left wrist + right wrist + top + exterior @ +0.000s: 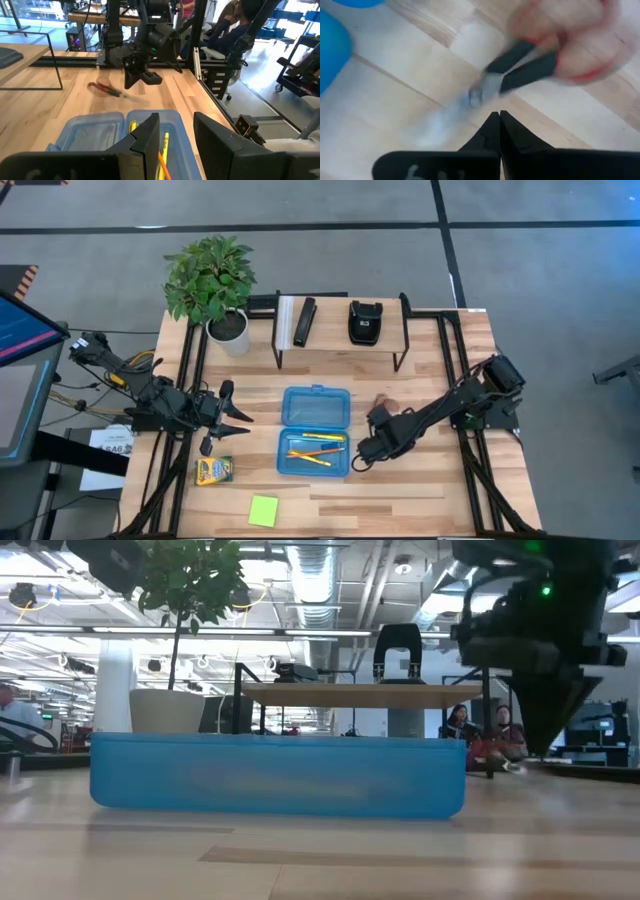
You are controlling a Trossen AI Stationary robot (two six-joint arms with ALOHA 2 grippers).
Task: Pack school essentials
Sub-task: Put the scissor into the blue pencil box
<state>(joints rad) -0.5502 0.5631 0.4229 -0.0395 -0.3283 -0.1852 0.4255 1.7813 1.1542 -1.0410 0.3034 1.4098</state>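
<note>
My right gripper's fingers are shut with the red-handled scissors (476, 95) outside them, so next I open them, straddle the handles' base (512, 80) behind the pivot and close there.
The blue translucent case (315, 430) lies open at mid-table, with orange and yellow pencils (314, 449) in its near half. The red-handled scissors (385, 402) are dropping from my right gripper onto the wood to the right of the case, blurred in the right wrist view (540, 57). My right gripper (360, 454) is shut and points down beside the case's right edge, with its tips (498, 116) just clear of the scissors. My left gripper (236, 416) hovers open left of the case (125, 130). The crayon box (213, 471) and the lime sticky-note pad (263, 510) lie near the front left. I cannot make out the pen or the eraser.
A potted plant (228, 330) stands at the far left. A black-framed shelf (340, 340) at the far edge carries a black bar (304, 322) and a black hole punch (364, 322). Bare wood (420, 490) lies in front of the case. People sit in the room behind (480, 730).
</note>
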